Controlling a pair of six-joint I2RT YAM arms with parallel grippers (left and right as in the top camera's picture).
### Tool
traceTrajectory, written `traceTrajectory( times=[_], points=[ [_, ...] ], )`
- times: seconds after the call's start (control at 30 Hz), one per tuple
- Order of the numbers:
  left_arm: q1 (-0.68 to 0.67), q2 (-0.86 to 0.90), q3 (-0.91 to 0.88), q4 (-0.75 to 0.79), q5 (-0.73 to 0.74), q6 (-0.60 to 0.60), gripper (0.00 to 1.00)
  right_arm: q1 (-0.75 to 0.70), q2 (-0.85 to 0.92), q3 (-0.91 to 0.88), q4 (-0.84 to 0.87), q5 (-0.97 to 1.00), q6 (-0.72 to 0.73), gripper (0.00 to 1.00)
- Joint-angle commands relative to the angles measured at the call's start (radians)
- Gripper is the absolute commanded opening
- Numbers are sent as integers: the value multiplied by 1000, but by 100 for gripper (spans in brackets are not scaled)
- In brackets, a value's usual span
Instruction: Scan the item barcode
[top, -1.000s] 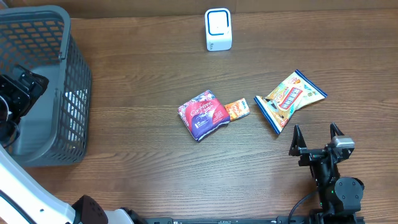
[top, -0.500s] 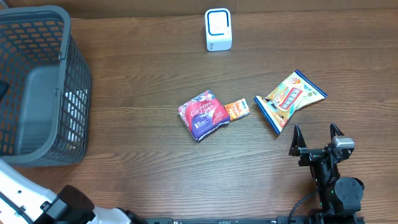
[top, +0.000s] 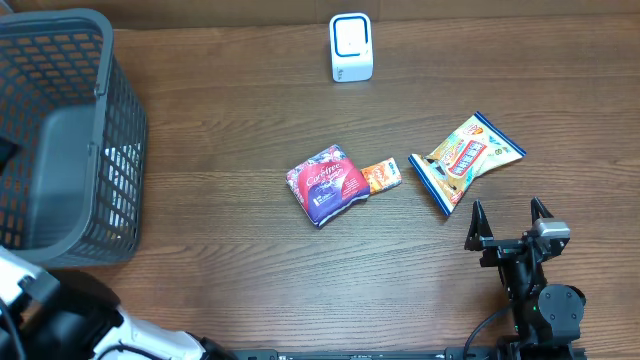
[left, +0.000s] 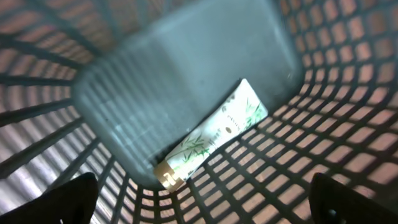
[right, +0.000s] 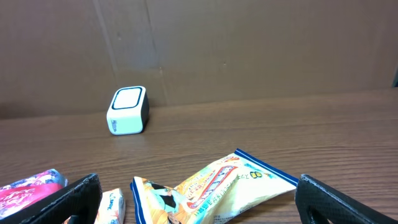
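I go on moving my open left gripper down until its fingers are on both sides of the tube (left: 208, 138), because the white-and-green tube's gold cap (left: 168, 177) faces the gripper's gap.
A white barcode scanner (top: 351, 48) with a blue-ringed face stands at the back of the table, also seen in the right wrist view (right: 127, 111). Three items lie mid-table: a red-purple packet (top: 327, 184), a small orange packet (top: 380, 176) and a yellow snack bag (top: 463, 158) with blue edges. My right gripper (top: 508, 212) rests open just in front of the snack bag (right: 211, 186), touching nothing. My left gripper (left: 205, 202) is open above the inside of the grey basket (left: 348, 93), where a white-and-green tube (left: 214, 134) lies on the floor.
The grey mesh basket (top: 125, 150) fills the table's left end. My left arm's white and black body (top: 60, 320) sits at the lower left corner. A brown cardboard wall (right: 249, 50) stands behind the scanner.
In the overhead view my left gripper has moved left to the picture's edge, still over the basket. The right arm and the items on the table have not moved.
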Motion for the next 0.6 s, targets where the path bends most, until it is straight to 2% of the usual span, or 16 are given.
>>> traceTrajectory(
  times=[0.0,0.23,0.3,0.4,0.57],
  points=[
    [-23,61,-3,-25,70,157,97,1,-8,-10,5,10,-1,100],
    [-90,158,-3,-45,66,243,97,1,-8,-10,5,10,-1,100],
    [-117,174,-4,-58,34,253,98,1,-8,-10,5,10,-1,100],
    [-177,201,-11,-74,-98,225,100,1,-8,-10,5,10,-1,100],
    [-201,205,-85,-47,-154,218,100,1,-8,-10,5,10,-1,100]
  ],
)
